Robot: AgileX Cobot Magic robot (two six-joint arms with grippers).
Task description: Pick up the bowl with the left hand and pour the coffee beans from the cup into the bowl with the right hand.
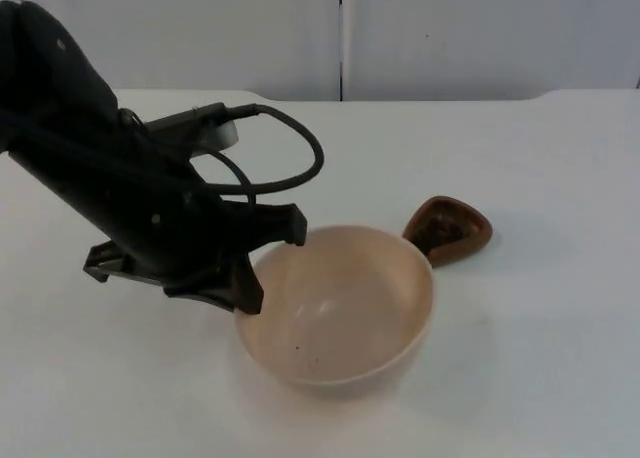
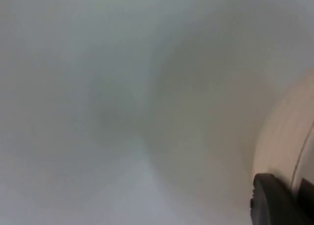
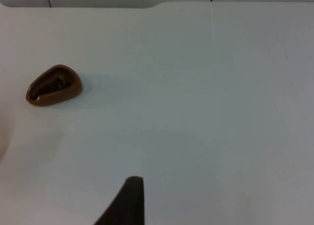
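Note:
I expect the cup point(image 1: 450, 230) to stay still and show fully when I carry the bowl away, because the cream bowl's rim point(image 1: 427, 262) overlaps the brown cup's corner.
A cream bowl point(image 1: 345, 313) sits at the table's middle, with nothing in it. Behind its right side lies a small brown cup point(image 1: 448, 228) holding dark coffee beans; it also appears in the right wrist view point(image 3: 54, 85). My left gripper point(image 1: 272, 261) is at the bowl's left rim, shut, with the rim pinched between its fingers. In the left wrist view the bowl's wall point(image 2: 289, 136) stands right beside a black fingertip point(image 2: 277, 203). My right gripper point(image 3: 128, 203) waits over bare table, to the right of the cup.
The white table point(image 1: 540, 158) runs back to the grey partition wall point(image 1: 450, 28). The left arm point(image 1: 90, 148) slants in from the upper left over the table's left half.

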